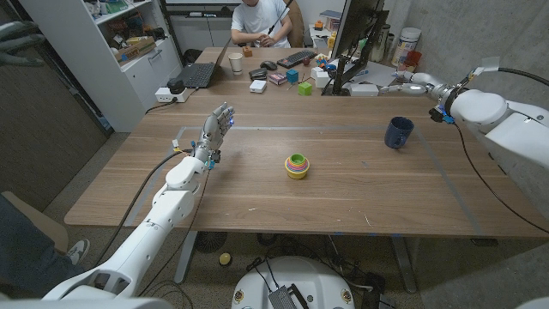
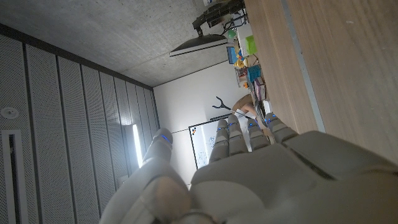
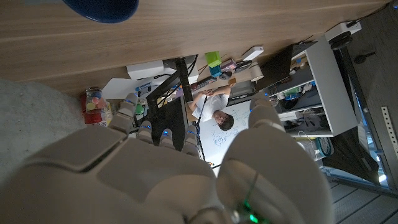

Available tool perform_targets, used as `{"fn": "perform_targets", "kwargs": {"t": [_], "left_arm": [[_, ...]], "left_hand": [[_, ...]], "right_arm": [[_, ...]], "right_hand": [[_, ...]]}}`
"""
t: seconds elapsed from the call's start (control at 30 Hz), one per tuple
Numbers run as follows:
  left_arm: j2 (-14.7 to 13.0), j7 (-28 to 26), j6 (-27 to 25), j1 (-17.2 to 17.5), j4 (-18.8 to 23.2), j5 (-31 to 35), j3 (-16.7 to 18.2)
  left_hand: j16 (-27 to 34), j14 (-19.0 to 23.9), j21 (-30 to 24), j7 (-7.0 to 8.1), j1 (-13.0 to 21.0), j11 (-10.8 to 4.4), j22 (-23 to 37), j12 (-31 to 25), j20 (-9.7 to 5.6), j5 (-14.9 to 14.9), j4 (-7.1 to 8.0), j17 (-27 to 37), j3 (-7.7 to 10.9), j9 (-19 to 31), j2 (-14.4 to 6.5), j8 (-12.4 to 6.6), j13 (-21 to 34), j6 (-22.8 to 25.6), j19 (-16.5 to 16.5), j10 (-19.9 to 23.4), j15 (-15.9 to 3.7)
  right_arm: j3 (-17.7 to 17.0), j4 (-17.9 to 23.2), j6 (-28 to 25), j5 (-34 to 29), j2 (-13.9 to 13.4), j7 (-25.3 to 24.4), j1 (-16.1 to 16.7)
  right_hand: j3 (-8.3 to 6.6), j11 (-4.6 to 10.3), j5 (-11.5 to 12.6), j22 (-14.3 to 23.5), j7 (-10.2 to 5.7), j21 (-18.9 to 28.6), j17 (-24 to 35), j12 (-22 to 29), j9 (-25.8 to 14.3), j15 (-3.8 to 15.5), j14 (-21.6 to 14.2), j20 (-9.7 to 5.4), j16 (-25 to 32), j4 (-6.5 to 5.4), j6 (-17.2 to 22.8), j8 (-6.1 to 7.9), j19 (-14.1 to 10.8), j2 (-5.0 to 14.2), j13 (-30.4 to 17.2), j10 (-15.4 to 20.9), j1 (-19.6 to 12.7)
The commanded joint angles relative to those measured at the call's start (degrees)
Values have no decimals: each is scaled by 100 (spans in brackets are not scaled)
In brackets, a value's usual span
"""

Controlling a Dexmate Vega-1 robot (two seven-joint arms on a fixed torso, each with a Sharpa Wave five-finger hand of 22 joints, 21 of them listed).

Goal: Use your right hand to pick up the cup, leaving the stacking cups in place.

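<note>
The dark blue cup's opening (image 1: 401, 124) lets a plain dark blue inside be seen, so the robot should expect the dark blue cup to be empty when the gripper picks it up.
A dark blue cup (image 1: 398, 131) stands upright on the wooden table (image 1: 343, 197) at the right; its rim (image 3: 99, 7) also shows in the right wrist view. My right hand (image 1: 413, 83) hovers beyond the cup near the table's far edge, fingers spread and holding nothing; its palm side (image 3: 186, 168) shows in the right wrist view. The stacking cups (image 1: 297, 165), nested in yellow, green and pink, sit near the table's middle. My left hand (image 1: 219, 129) is raised over the left side, fingers (image 2: 249, 134) pointing up and apart, empty.
Behind my table stands a second desk with a laptop (image 1: 199, 73), keyboard (image 1: 297, 58), coloured blocks (image 1: 304, 87) and a monitor (image 1: 356, 34); a person (image 1: 257, 21) sits there. A white shelf (image 1: 129, 51) stands at the back left. A thin taped outline (image 1: 343, 128) crosses the tabletop.
</note>
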State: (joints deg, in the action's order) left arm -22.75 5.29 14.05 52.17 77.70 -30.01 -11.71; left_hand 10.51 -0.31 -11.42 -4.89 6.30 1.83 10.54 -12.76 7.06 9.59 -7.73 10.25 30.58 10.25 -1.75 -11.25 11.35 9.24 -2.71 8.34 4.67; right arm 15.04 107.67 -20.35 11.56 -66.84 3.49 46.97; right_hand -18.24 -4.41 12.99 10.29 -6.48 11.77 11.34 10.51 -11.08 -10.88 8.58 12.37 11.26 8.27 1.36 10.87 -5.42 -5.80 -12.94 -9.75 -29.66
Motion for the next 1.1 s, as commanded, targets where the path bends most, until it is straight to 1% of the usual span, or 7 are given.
{"fn": "perform_targets", "kwargs": {"t": [0.03, 0.33, 0.43, 0.77, 0.87, 0.97, 1.1], "left_arm": [[-32, -40, -56, 48, 76, -1, -21], [-26, -55, -51, 72, 91, -7, -29], [-21, -92, -58, 109, 109, -27, -7], [-42, -126, -106, 154, 145, -26, -13], [-32, -126, -111, 159, 141, -27, -24], [-31, -125, -114, 161, 138, -24, -29], [-36, -139, -109, 172, 144, -19, -22]], "left_hand": [[3, -48, 17, 5, 7, 0, 9, -25, 77, 22, 11, 34, -5, 20, -39, -28, 6, 59, -61, 37, 42], [8, -67, 16, 3, -1, 12, 11, -18, 115, 22, 16, 38, -9, 20, -41, -24, 7, 76, -83, 30, 96], [9, -75, 16, 0, -3, 16, 12, -6, 115, 22, 18, 39, -10, 21, -42, -19, 8, 73, -90, 3, 104], [18, -76, 8, -3, -8, 33, 13, 6, 61, 22, 21, 43, -12, 21, -46, -6, 10, 62, -91, -23, 113], [21, -75, 7, -6, -9, 43, 13, 6, 60, 23, 22, 44, -12, 22, -47, -5, 10, 64, -92, -22, 103], [25, -70, 5, -10, -10, 41, 13, 1, 58, 23, 22, 44, -13, 22, -48, -2, 11, 61, -93, -9, 96], [29, -67, 2, -6, -10, 49, 14, 1, 45, 23, 23, 45, -13, 22, -50, -1, 11, 65, -91, -5, 97]], "right_arm": [[595, 268, -880, -856, -367, 617, -654], [1314, 308, -1419, -1987, -269, 1355, -1351], [1472, 306, -1518, -2379, -250, 1483, -1437], [1607, 113, -1644, -2819, -56, 1955, -1615], [1661, 83, -1695, -2987, 0, 2044, -1663], [1652, 65, -1735, -3074, 51, 2050, -1642], [1681, 20, -1791, -3177, 116, 2151, -1663]], "right_hand": [[7, 7, 40, 38, -91, 100, 11, 65, -26, -26, -127, 0, 88, -19, 105, 90, -251, 10, -8, -80, -93], [-25, 25, 24, 37, -155, 167, 2, 141, -17, -23, -206, 7, 109, 8, 181, 107, -534, 56, 14, 59, -189], [-23, 78, 13, 30, -134, 175, -2, 164, -9, 86, -246, 13, 122, 14, 178, 95, -624, 50, 25, 123, -211], [84, 48, 25, 35, -68, 242, -8, 160, -9, 51, -528, 4, 208, -22, 150, 65, -955, -68, 38, 115, -133], [115, -32, 52, 30, -190, 284, -13, 120, -20, 35, -557, 5, 194, -27, -113, -23, -1189, -81, 44, -3, -147], [126, -140, 77, 21, -211, 302, -17, 102, -19, 4, -560, 4, 174, -14, -269, -47, -1349, -89, 59, -62, -195], [148, -160, 105, 9, -189, 307, -20, 42, -14, -46, -459, 9, 112, -6, -399, -49, -1511, -104, 84, -244, -242]]}}
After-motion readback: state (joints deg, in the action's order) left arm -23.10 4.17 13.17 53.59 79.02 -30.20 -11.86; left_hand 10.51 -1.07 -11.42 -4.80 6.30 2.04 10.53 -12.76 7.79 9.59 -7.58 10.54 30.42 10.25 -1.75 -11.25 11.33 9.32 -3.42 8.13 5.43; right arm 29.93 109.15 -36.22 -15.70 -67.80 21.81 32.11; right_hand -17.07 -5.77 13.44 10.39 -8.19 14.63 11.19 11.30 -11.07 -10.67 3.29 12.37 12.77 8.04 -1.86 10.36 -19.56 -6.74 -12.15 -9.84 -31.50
